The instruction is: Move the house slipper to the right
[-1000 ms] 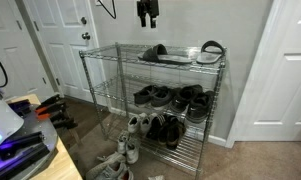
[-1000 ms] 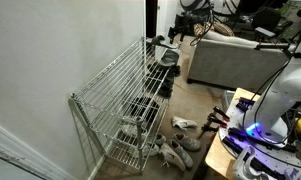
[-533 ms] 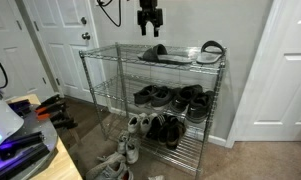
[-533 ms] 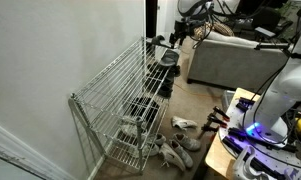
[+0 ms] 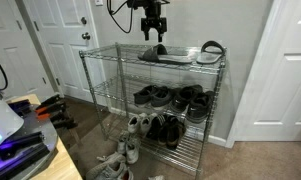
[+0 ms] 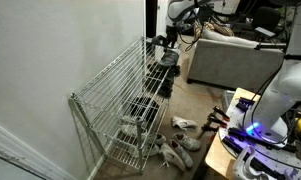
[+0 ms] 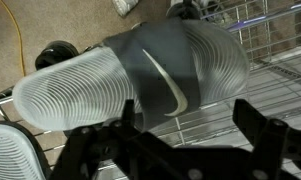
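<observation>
My open fingers, straight down beside the house slipper's wide strap (image 7: 168, 72), should lift, tilt over and approach it slantwise.
The house slipper (image 5: 156, 53), dark grey-black with a wide strap, lies near the middle of the wire rack's top shelf (image 5: 185, 63). In the wrist view it (image 7: 155, 70) fills the middle: a ridged footbed and a dark strap with a pale curved mark. My gripper (image 5: 153, 37) hangs just above it with the jaws open and empty. Its black fingers (image 7: 258, 125) stand either side of the lower end of the slipper's strap in that view. In an exterior view the gripper (image 6: 173, 38) is over the rack's middle.
A second, dark-rimmed slipper with a pale inside (image 5: 211, 50) lies at the shelf's right end. Another ridged sole (image 7: 8, 150) shows beside the slipper. Black sneakers (image 5: 173, 97) fill the middle shelf, more shoes (image 5: 165, 128) the lowest, white sneakers (image 5: 120, 158) the floor.
The gripper has come down from high above the rack to just over the house slipper. The slipper has not moved.
</observation>
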{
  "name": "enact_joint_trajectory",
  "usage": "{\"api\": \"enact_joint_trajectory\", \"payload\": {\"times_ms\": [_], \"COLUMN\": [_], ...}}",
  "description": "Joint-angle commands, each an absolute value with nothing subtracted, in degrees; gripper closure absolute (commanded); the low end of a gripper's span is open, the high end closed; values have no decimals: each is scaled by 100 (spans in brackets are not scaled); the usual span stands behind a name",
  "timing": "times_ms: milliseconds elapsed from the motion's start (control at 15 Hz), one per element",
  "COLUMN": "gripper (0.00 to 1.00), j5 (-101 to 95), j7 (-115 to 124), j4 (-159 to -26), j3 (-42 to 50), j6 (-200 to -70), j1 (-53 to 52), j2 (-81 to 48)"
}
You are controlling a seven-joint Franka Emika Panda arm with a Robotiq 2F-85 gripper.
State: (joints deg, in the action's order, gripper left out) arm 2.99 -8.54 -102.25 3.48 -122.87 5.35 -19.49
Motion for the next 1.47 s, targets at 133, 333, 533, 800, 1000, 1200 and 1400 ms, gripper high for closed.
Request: {"api": "enact_joint_trajectory", "payload": {"times_ms": [133,333,533,800,1000,1200,1400], "gripper": [0,0,0,0,0,0,0], "j5": [364,279,119,132,145,385,609], "j7": [-965,-802,-564,-476,-465,-827,-1004], "j4": [-9565,-9287,-9121,-8881,-8661,-8612,-8530], "j3": [246,307,415,449,466,363,315], "j6": [-11944,-11833,-11772,-11038,-10469,-10379,-10449], "j1": [623,630,589,627,643,773,897], "j2": [-2485,-2721,-2807,-2816,-2838,-2773,-2858]}}
